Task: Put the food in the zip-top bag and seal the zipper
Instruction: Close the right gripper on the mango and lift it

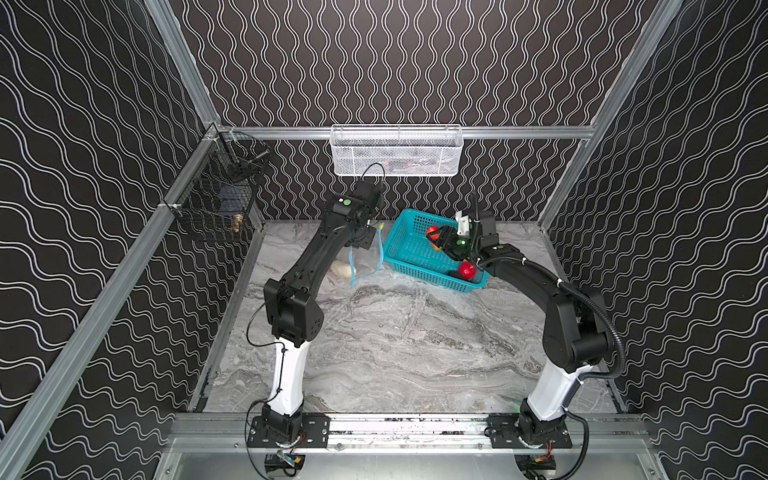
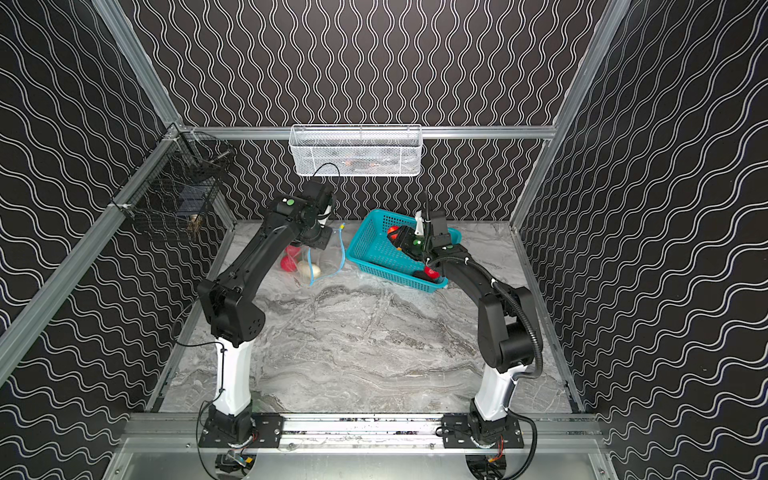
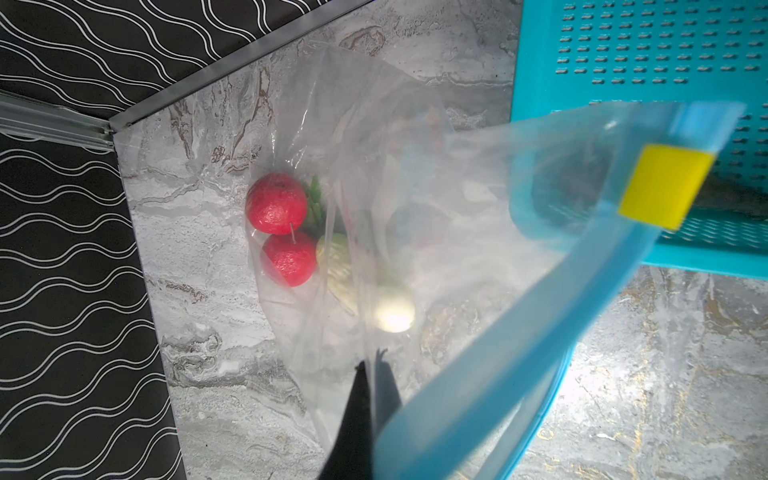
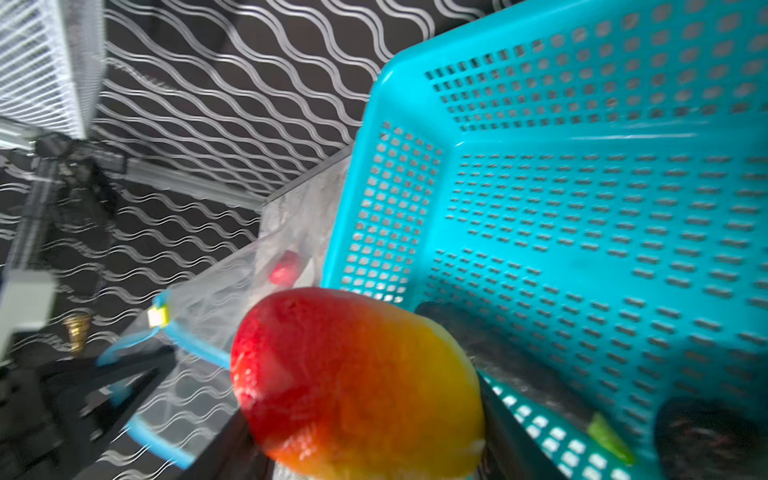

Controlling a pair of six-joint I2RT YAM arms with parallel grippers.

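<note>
The zip-top bag's opening (image 2: 327, 257) is wide and faces the red-yellow fruit, so my right gripper keeps moving across and lets go of the fruit inside the bag (image 2: 304, 260).
The clear zip-top bag (image 3: 415, 166) hangs open beside the teal basket (image 1: 399, 266). My left gripper (image 3: 371, 361) is shut on the bag's mouth next to the light blue zipper (image 3: 519, 353), whose yellow slider (image 3: 665, 185) shows in both top views (image 1: 381, 227). Inside the bag lie two red round fruits (image 3: 276, 203), a leafy green (image 3: 316, 195) and a white-green piece (image 3: 336, 270). Over the basket, my right gripper (image 4: 365, 436) is shut on a red-yellow fruit (image 4: 357, 382). A red round one (image 1: 467, 270) and a dark elongated one (image 1: 455, 274) remain in the basket.
A white mesh basket (image 1: 395, 151) hangs on the back rail above the left wrist. A black wire basket (image 1: 220, 199) is fixed to the left wall. The teal basket (image 2: 415, 286) sits tilted near the back wall, next to the bag.
</note>
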